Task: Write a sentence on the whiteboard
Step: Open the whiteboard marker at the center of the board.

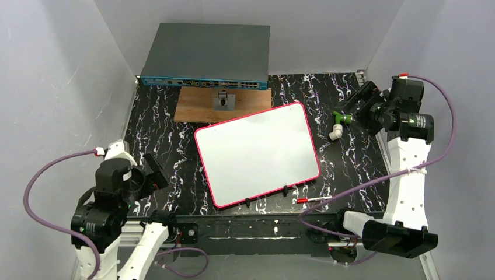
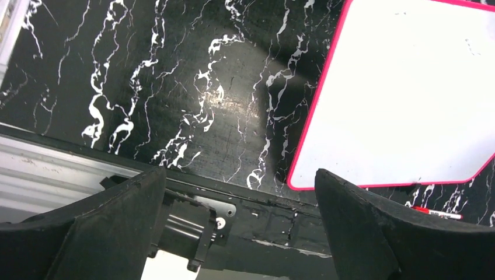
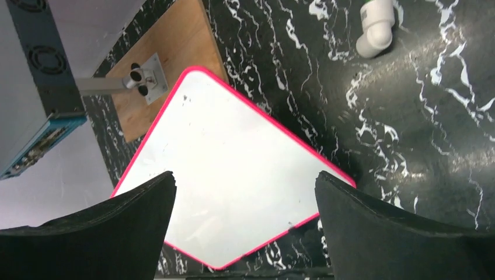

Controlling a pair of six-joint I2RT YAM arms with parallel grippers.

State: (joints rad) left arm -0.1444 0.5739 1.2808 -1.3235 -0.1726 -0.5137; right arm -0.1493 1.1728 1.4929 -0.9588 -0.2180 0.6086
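The marker's white body [image 1: 319,199] lies clear of the whiteboard's rim; my open right gripper should continue toward the marker's body [image 1: 325,198] and close there, keeping the red cap free.
The whiteboard [image 1: 257,154], white with a pink-red rim, lies flat and slightly turned in the middle of the black marbled table. Its surface shows no writing, only faint specks. It also shows in the left wrist view [image 2: 403,93] and the right wrist view [image 3: 233,175]. A red and white marker [image 1: 312,200] lies on the table just off the board's near right edge, and its tip shows in the left wrist view [image 2: 435,213]. My left gripper [image 1: 153,175] [image 2: 239,175] is open and empty, left of the board. My right gripper [image 1: 357,102] [image 3: 245,175] is open and empty, raised at the far right.
A grey network switch box [image 1: 205,55] stands at the back. In front of it lies a brown wooden board [image 1: 225,105] with a metal bracket [image 1: 223,100]. A white pipe fitting with a green part [image 1: 338,125] [image 3: 376,26] lies right of the whiteboard. White walls enclose the table.
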